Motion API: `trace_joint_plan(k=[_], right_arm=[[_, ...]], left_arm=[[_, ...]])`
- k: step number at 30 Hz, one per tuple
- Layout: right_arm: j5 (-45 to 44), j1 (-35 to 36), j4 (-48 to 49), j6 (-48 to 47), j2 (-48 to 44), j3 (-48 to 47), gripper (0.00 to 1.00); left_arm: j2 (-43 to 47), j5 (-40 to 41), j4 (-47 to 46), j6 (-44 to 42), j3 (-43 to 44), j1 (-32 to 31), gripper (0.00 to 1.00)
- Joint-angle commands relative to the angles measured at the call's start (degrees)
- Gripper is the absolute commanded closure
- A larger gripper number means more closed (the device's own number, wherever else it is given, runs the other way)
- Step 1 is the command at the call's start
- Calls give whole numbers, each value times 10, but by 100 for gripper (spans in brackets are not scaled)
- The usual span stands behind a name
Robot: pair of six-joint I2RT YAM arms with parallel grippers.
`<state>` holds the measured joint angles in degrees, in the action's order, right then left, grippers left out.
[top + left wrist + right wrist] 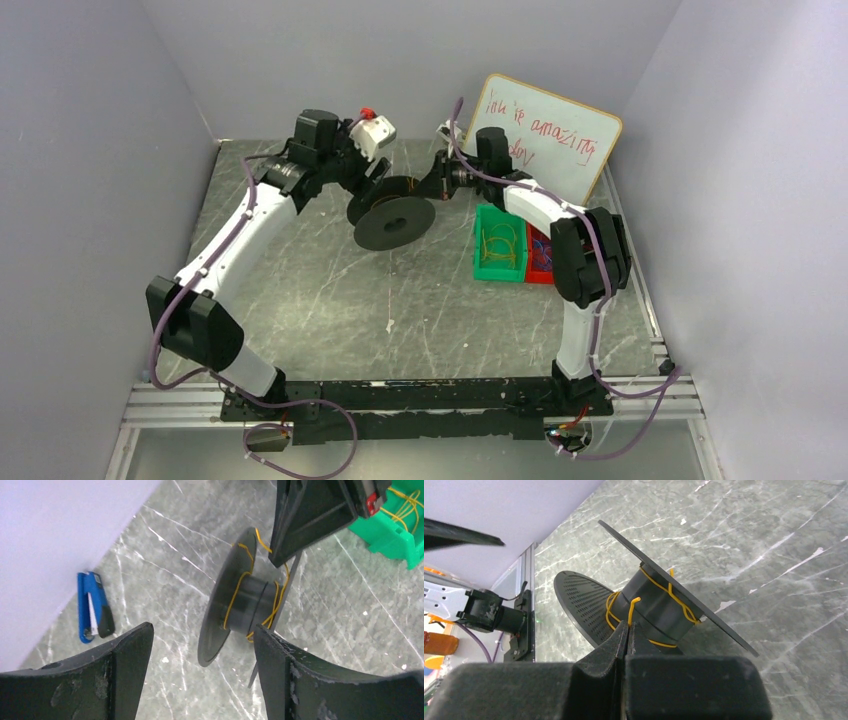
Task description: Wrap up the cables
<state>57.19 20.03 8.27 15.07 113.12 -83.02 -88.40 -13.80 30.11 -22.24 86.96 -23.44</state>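
The whole black spool (394,222) will tip upright as one piece when the robot's left gripper turns the spool's rim, because the core (247,605) connects both slanted discs.
The black spool (392,214) lies tilted on the table at the far middle. A yellowish-tan cable (631,611) is looped a few times around its core (659,611). My right gripper (627,627) is shut and pinches the cable's free end right at the core; in the top view it (438,186) reaches in from the spool's right. My left gripper (200,630) is open and empty, its right finger (280,665) close beside the spool (240,605), where the cable (231,602) also shows. More yellowish cables (497,243) lie in the green bin (482,268).
A red bin (541,258) stands right of the green bin. A whiteboard (560,140) leans against the back right wall. A blue stapler (92,607) lies by the back wall.
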Motion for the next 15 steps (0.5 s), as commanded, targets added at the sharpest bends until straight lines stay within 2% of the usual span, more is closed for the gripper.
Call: trace_joint_plan(k=[1, 5, 15], right_arm=[[13, 8, 22, 0, -28, 6, 100], [12, 17, 18, -3, -18, 0, 100], [14, 23, -10, -23, -16, -16, 100]], left_arm=[[-20, 10, 34, -65, 41, -2, 21], [-51, -19, 38, -116, 60, -2, 19], [-114, -108, 105, -193, 95, 4, 24]])
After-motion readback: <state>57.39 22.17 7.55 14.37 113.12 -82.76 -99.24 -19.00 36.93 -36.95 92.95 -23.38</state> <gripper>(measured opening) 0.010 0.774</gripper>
